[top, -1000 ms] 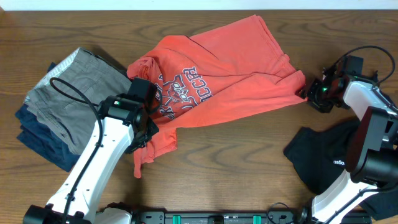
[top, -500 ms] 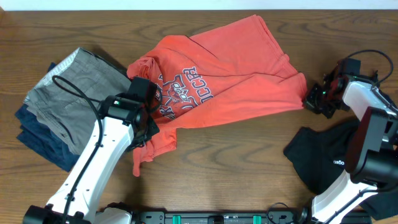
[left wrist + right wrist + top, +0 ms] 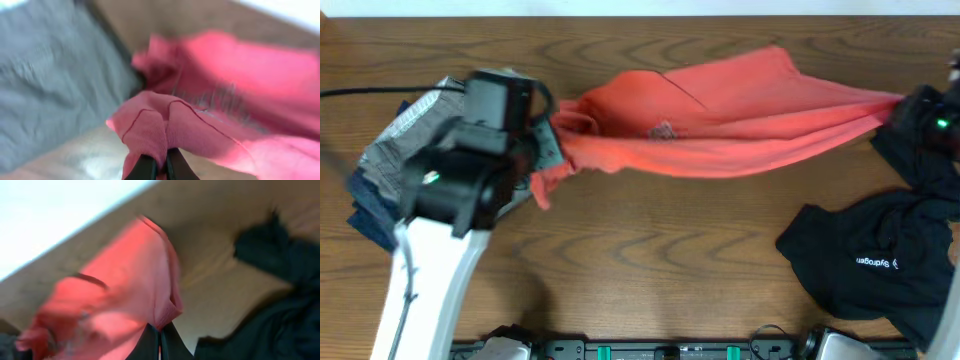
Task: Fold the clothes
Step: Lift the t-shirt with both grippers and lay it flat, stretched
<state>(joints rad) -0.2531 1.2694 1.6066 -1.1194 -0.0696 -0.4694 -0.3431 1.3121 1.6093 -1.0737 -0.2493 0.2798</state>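
The T-shirt's lettering (image 3: 663, 131) is bunched up in folds, so my left gripper and my right gripper should pull the held edge toward the front (image 3: 690, 238) before they fold.
The clothes, a coral-red T-shirt (image 3: 720, 125), hang stretched in a long band across the back of the table, with a scrap of the lettering showing near the middle. My left gripper (image 3: 546, 152) holds the shirt's left end beside the grey trousers. In the left wrist view the gripper (image 3: 161, 169) is shut on a bunched fold of the red cloth (image 3: 200, 125). At the far right edge, my right gripper (image 3: 904, 104) grips the other end. The right wrist view shows that gripper (image 3: 160, 342) shut on a hemmed corner of the shirt (image 3: 130, 280).
A stack of grey trousers (image 3: 390, 150) over navy garments (image 3: 365, 215) lies at the left, partly under my raised left arm. A black garment (image 3: 880, 265) with small white print lies at the right front, below my right gripper. Bare wooden table (image 3: 650, 250) spreads in front of the shirt.
The right gripper has shut on the shirt's right end. Both arms have risen and pulled apart, drawing the crumpled shirt out into a taut band.
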